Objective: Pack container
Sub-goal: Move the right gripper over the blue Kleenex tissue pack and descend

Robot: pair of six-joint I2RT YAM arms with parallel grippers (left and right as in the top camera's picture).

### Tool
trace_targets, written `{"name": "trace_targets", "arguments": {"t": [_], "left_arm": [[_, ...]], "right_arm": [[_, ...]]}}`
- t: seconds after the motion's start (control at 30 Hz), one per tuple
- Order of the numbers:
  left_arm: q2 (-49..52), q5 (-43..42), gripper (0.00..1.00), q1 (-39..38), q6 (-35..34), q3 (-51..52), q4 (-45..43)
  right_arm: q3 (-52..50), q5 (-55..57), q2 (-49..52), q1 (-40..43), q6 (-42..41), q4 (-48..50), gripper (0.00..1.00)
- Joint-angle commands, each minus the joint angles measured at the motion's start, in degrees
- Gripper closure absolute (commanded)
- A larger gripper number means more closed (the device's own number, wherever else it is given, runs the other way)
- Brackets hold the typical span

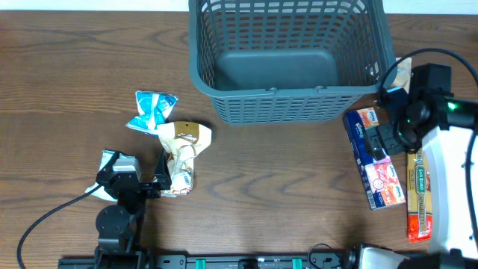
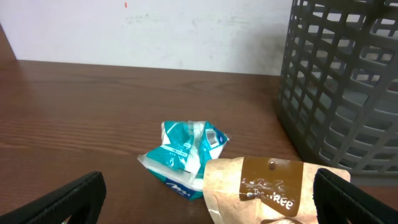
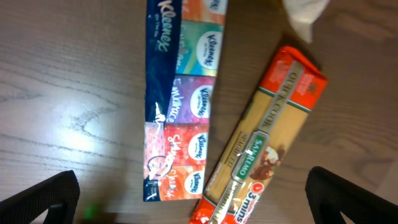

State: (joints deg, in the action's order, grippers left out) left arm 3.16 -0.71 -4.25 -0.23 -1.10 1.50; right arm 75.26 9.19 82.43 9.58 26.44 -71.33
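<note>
The San Remo pasta packet is close to the Kleenex tissue pack's near end [image 3: 186, 190]. My right gripper should therefore grab the pack by its purple middle [image 3: 186, 99].
The dark grey lattice basket [image 1: 291, 104] stands at the far middle of the table, and its wall shows at the right of the left wrist view [image 2: 342, 81]. No packet shows inside it. A crumpled teal packet [image 1: 153, 110] [image 2: 186, 152] and a cream-and-brown pouch [image 1: 183, 146] [image 2: 267, 186] lie left of the basket. My left gripper [image 1: 149, 178] [image 2: 208, 205] is open, with nothing between its fingers. My right gripper [image 1: 392, 134] [image 3: 196, 205] is open and empty above a Kleenex tissue pack [image 1: 377, 168] [image 3: 180, 93] and a San Remo pasta packet [image 1: 420, 194] [image 3: 261, 137].
Another teal-and-white packet [image 1: 116, 161] lies partly under my left wrist. A pale packet [image 1: 401, 75] [image 3: 305, 15] sits by the basket's right near corner. A black cable [image 1: 45, 220] trails at the front left. The right arm's white body [image 1: 459, 187] fills the right edge.
</note>
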Motion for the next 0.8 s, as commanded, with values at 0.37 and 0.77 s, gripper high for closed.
{"name": "trace_targets", "arguments": {"t": [0.37, 0.77], "left_arm": [[-0.4, 0.3, 0.01, -0.2, -0.2, 0.9, 2.6], [-0.4, 0.3, 0.01, -0.2, -0.2, 0.9, 2.6]], "right_arm": [[0.7, -0.7, -1.9, 0.6, 1.7, 0.2, 0.01], [0.3, -6.6, -5.9, 6.5, 3.2, 1.8, 0.01]]}}
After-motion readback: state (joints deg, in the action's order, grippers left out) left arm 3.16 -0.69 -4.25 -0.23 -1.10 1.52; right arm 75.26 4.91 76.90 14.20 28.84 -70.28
